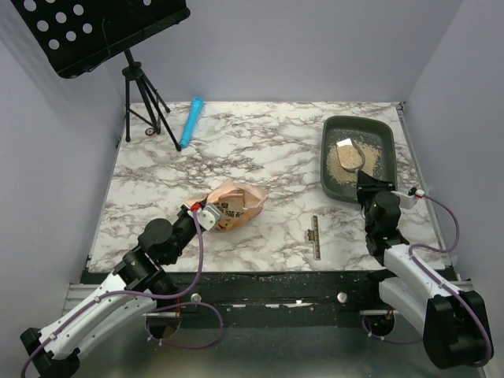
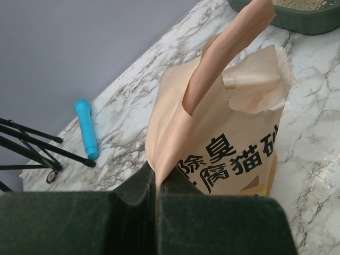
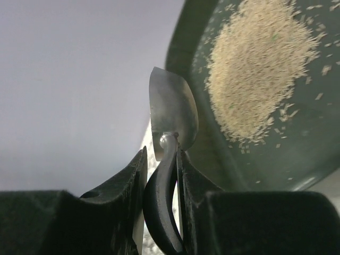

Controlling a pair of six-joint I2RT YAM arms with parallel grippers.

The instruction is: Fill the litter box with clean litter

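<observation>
I should use my right gripper to pull the litter box (image 1: 362,150) with the scoop toward the bag (image 1: 238,206) before getting more litter, because the box is far from the litter bag.
The dark grey-green litter box (image 1: 384,134) sits at the far right of the marble table, with a pile of pale beige clean litter (image 1: 342,162) in its near half; the pile also shows in the right wrist view (image 3: 260,69). My right gripper (image 1: 364,178) is shut on the black handle of the silver metal scoop (image 3: 171,114), which is tilted over the box. My left gripper (image 1: 198,211) is shut on the edge of the orange-pink litter bag (image 1: 235,201), which lies on the table's middle; its printed face (image 2: 228,154) fills the left wrist view.
A blue cylinder (image 1: 191,121) lies at the far left, beside a black tripod (image 1: 146,102) that carries a perforated black stand. A small dark ruler strip (image 1: 315,236) lies near the front edge. Grey walls close in on both sides.
</observation>
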